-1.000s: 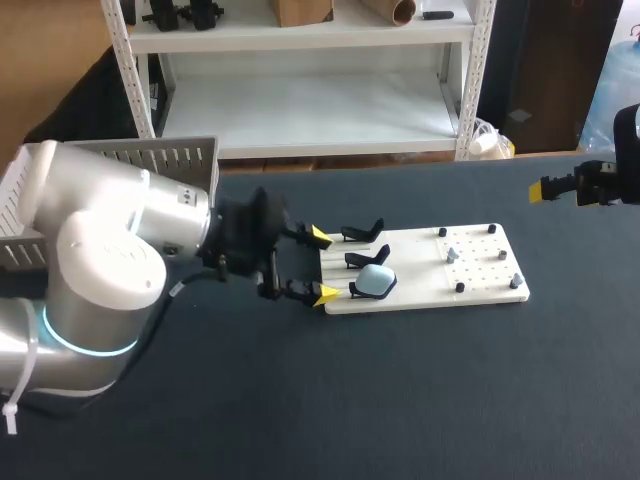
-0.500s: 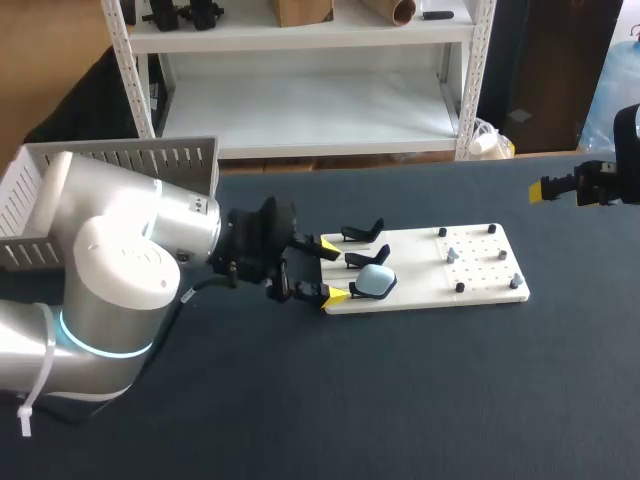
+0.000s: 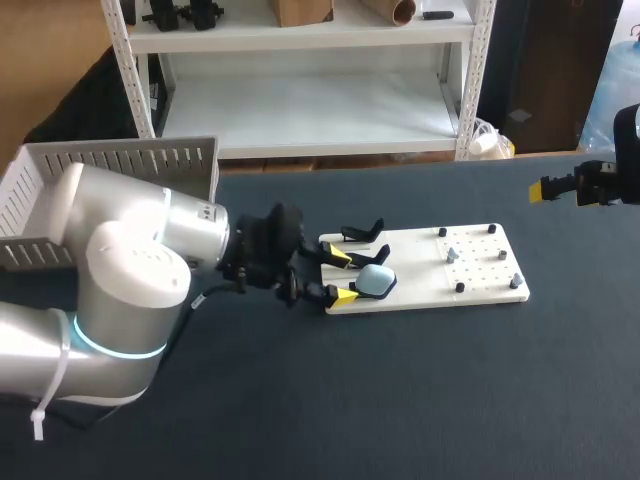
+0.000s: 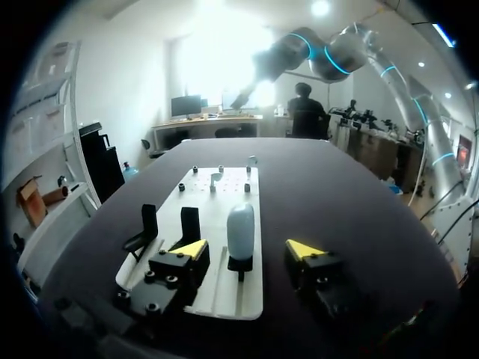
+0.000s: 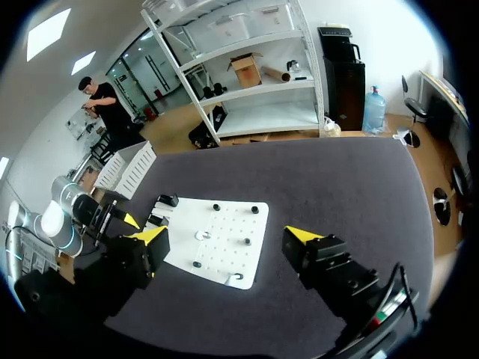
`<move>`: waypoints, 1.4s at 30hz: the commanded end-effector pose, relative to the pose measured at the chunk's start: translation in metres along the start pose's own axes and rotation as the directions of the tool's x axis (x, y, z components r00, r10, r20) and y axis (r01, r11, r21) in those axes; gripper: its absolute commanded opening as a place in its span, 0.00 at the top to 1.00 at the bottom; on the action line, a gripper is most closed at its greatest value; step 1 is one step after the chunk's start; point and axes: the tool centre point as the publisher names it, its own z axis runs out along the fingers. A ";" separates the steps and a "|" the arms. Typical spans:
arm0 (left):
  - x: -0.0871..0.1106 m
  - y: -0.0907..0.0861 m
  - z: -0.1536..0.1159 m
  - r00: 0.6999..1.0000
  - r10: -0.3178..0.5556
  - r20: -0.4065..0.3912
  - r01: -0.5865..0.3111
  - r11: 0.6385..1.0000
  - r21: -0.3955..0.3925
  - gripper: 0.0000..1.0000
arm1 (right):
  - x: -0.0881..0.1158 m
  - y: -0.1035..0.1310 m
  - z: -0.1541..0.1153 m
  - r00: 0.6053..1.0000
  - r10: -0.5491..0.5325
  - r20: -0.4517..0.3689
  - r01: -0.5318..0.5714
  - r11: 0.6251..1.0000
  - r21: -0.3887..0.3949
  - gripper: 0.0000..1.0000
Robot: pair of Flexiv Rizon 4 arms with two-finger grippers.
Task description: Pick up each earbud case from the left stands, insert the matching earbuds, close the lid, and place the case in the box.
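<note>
Small grey earbuds [image 3: 516, 281] are lying out among the pegs. I will therefore expect empty sockets side by side when I open the pale blue earbud case [image 3: 375, 281].
A pale blue earbud case [image 3: 376, 281] stands shut on the nearest black stand at the left end of the white board [image 3: 480, 268]. Two other black stands [image 3: 364, 233] behind it are bare. My left gripper [image 3: 343, 275] is open at the board's left edge, one yellow tip on each side of the case's stand, with gaps to the case. In the left wrist view the case [image 4: 240, 229] stands just ahead, between the fingers of the gripper [image 4: 247, 250]. Small grey earbuds [image 3: 452, 254] sit among pegs on the board. My right gripper [image 3: 560, 187] hangs open at the far right, empty.
A grey slatted box [image 3: 120, 160] stands at the table's back left, behind my left arm. Black pegs [image 3: 459, 287] stick up from the board's right half. In the right wrist view the board [image 5: 224, 224] lies ahead of the gripper [image 5: 226, 236], below it.
My left gripper has moved right up to the board's edge and the case, and its fingers have drawn closer together. The right arm has not moved.
</note>
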 end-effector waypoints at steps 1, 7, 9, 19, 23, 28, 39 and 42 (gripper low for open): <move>0.001 0.003 0.007 1.000 0.002 0.005 -0.002 1.000 0.007 0.44 | 0.000 0.000 0.000 1.000 0.000 0.000 0.000 1.000 0.000 0.00; 0.000 0.006 0.013 1.000 -0.002 0.008 0.002 1.000 0.008 0.40 | 0.000 0.000 0.000 1.000 0.000 0.000 0.000 1.000 0.000 0.00; 0.000 0.008 0.014 1.000 -0.003 0.009 0.003 1.000 0.006 0.37 | 0.000 0.000 0.000 1.000 0.000 0.000 0.000 1.000 0.000 0.00; 0.000 0.006 0.021 1.000 -0.016 0.015 0.016 1.000 0.018 0.42 | 0.000 0.000 0.000 1.000 0.000 0.000 0.000 1.000 0.000 0.00; 0.001 0.004 0.024 1.000 -0.021 0.018 0.020 0.999 0.025 0.42 | 0.000 0.000 0.000 1.000 0.000 0.000 0.000 1.000 0.000 0.00; 0.001 0.005 0.026 0.999 -0.032 0.029 0.031 0.999 0.022 0.45 | 0.000 0.000 0.000 1.000 0.000 0.000 0.000 1.000 0.000 0.00; 0.001 0.005 0.028 0.999 -0.033 0.033 0.033 0.999 0.025 0.51 | 0.000 0.000 0.000 1.000 0.000 0.000 0.000 1.000 0.000 0.00; 0.001 0.003 0.029 0.999 -0.035 0.035 0.034 0.999 0.026 0.51 | 0.000 0.000 0.000 1.000 0.000 0.000 0.000 1.000 0.000 0.00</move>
